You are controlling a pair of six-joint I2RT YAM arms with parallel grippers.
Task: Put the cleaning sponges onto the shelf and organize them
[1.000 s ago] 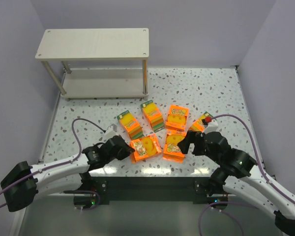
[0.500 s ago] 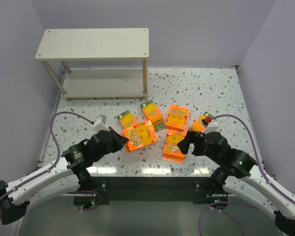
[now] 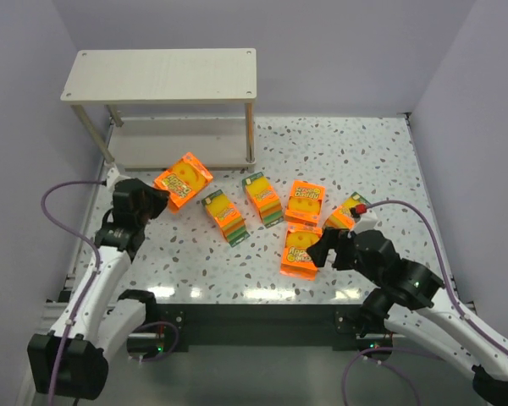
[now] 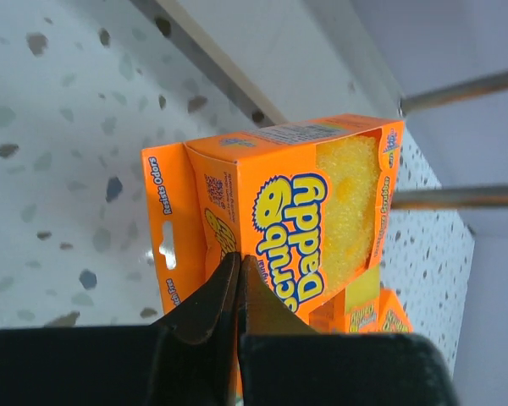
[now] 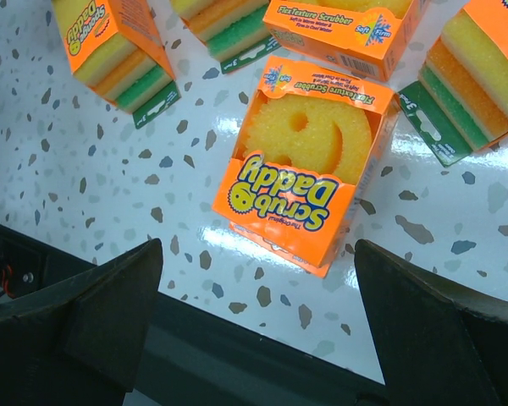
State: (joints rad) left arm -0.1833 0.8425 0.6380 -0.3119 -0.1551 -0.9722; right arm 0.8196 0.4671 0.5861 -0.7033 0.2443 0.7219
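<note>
The lower board point(image 3: 144, 146) is empty and my left gripper is pinching the orange pack's near edge point(image 3: 174, 203), so I keep carrying the pack in until it rests on that board.
My left gripper point(image 3: 158, 195) is shut on the edge of a flat orange sponge pack point(image 3: 183, 178) and holds it above the table, just in front of the shelf's lower board point(image 3: 179, 144). In the left wrist view the fingertips point(image 4: 239, 260) pinch that pack point(image 4: 322, 211). The shelf's top board point(image 3: 162, 74) is bare. My right gripper point(image 3: 320, 250) is open over another flat pack point(image 3: 300, 250), which lies between the jaws in the right wrist view point(image 5: 309, 165). Two thick packs point(image 3: 223, 216) point(image 3: 263, 198), two flat packs point(image 3: 306, 201) and a thick pack point(image 3: 349, 210) lie on the table.
The shelf's front right leg point(image 3: 251, 134) stands close to the held pack. Grey walls close in the table at left, back and right. The table's near edge point(image 5: 237, 338) lies just under my right gripper point(image 5: 256, 247).
My left arm has lifted the flat pack from the front of the table and swung it left and back toward the shelf. The right arm has barely moved.
</note>
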